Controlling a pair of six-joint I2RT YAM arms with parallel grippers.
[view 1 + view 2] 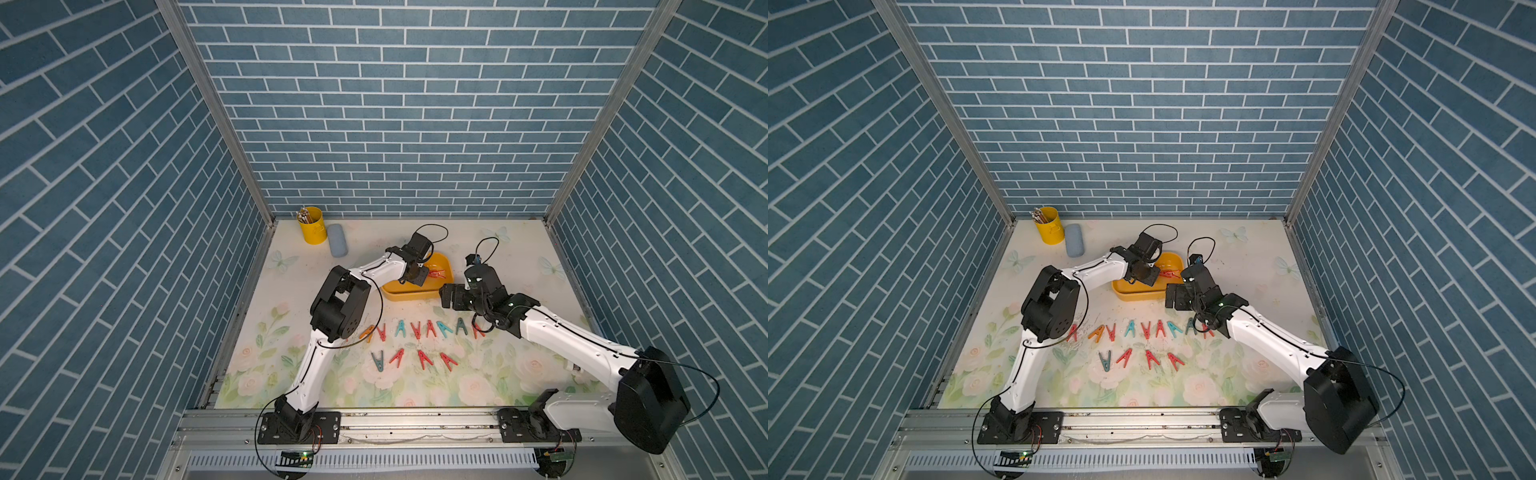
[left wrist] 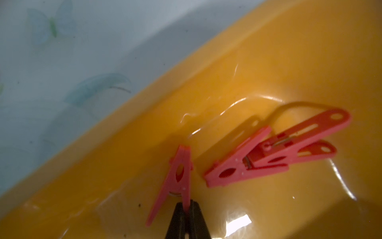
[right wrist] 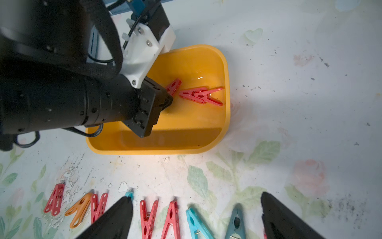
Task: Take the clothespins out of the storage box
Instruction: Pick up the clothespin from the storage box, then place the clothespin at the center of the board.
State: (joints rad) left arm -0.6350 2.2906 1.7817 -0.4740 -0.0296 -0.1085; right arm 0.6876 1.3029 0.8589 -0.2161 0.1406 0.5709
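I should carry on carrying the held red clothespin (image 2: 180, 175) with my left gripper until it is above the free spot (image 1: 357, 362) beside the grey clothespin, because it hangs clear of the overlapping pair.
The yellow storage box (image 1: 415, 296) (image 3: 226, 82) stands at the middle of the table. Inside it, my left gripper (image 2: 187, 207) (image 3: 169, 97) is shut on one leg of a red clothespin (image 2: 179, 175) (image 3: 174, 85). Two more red clothespins (image 2: 268, 153) (image 3: 201, 96) lie overlapping on the box floor beside it. My right gripper (image 3: 196, 197) (image 1: 445, 297) hangs open and empty near the box's right front corner, above a row of clothespins (image 1: 419, 329) laid on the table. The row holds red, teal and one orange peg. A shorter row (image 1: 411, 359) lies nearer the front.
A tall yellow cup (image 1: 311, 226) holding pencils stands at the back left, with a grey-blue case (image 1: 337, 246) beside it. The flowered table cover (image 1: 519, 257) runs to the walls on three sides. The arm bases sit on a metal rail (image 1: 415, 424) at the front.
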